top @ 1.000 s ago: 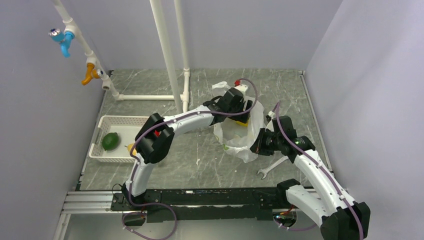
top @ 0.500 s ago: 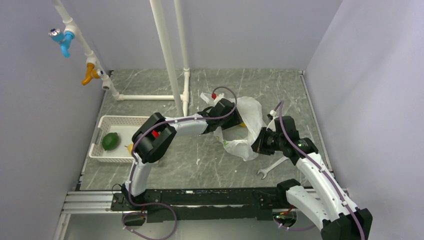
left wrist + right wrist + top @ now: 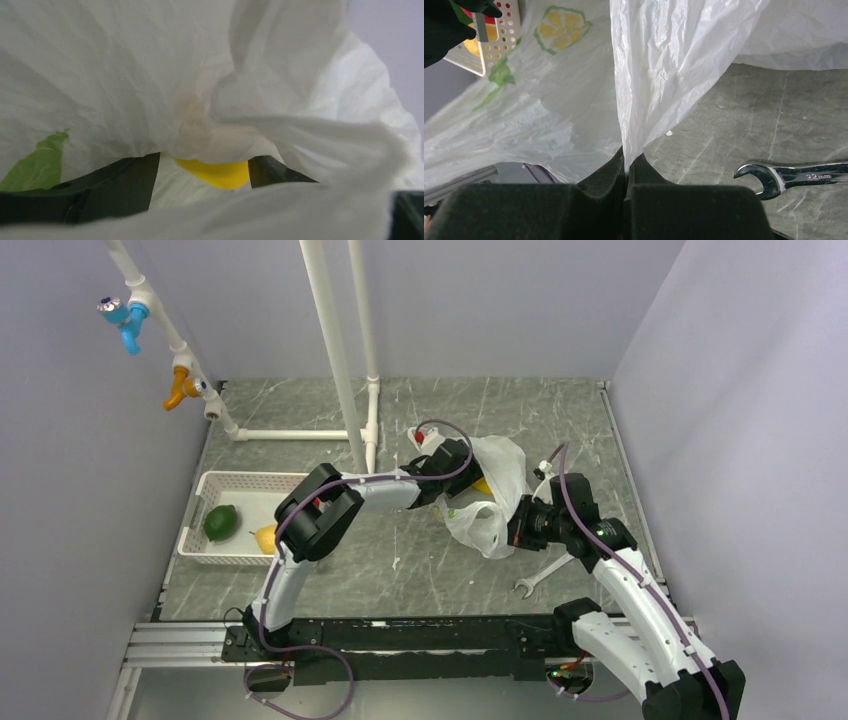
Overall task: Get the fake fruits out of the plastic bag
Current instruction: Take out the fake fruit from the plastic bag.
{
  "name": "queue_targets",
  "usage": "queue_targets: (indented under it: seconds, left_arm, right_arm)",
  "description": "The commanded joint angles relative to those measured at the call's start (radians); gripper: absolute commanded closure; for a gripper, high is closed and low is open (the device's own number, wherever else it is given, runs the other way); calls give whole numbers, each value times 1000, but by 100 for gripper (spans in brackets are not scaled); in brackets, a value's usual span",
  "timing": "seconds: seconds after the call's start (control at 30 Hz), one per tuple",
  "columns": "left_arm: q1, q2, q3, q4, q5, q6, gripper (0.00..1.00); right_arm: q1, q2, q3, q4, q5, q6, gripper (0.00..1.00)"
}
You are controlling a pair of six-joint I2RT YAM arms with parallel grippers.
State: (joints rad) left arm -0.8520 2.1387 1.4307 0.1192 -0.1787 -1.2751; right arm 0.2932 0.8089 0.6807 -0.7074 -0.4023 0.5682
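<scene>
A fold of plastic lies over the yellow fruit between the open fingers of my left gripper, so next I need to close the fingers on the fruit's body, clear of the plastic.
The white plastic bag lies crumpled on the table right of centre. My left gripper is at the bag's left side, its black fingers spread apart inside the bag. A yellow fruit shows between them, half covered by plastic; it also shows in the top view. My right gripper is shut on a fold of the bag at its near right edge. A dark green fruit and a small yellow fruit lie in the tray. Other fruits are hidden.
A white latticed tray stands at the left edge of the table. A steel wrench lies by my right arm and shows in the right wrist view. White pipes rise behind the bag.
My left gripper has drawn back to the left and dropped lower at the bag's mouth. The bag has sagged and shifted. My right gripper keeps its hold.
</scene>
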Motion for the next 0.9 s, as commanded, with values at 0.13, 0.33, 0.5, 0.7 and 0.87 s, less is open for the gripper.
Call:
queue_targets:
  seconds: [0.13, 0.33, 0.5, 0.7, 0.87]
  left_arm:
    - [-11, 84, 83, -103, -150, -147, 21]
    - [-24, 115, 82, -55, -163, -143, 36]
    - [-20, 70, 26, 41, -181, -75, 61]
    - [1, -86, -99, 160, -117, 9, 68]
    - [21, -248, -250, 245, -21, -13, 72]
  right_arm:
    - [0, 25, -1, 58, 8, 11, 100]
    - [1, 25, 1, 63, 4, 7, 100]
    - [2, 1, 10, 44, 34, -1, 100]
    - [1, -17, -19, 59, 108, -8, 100]
    - [1, -31, -40, 101, 145, 13, 100]
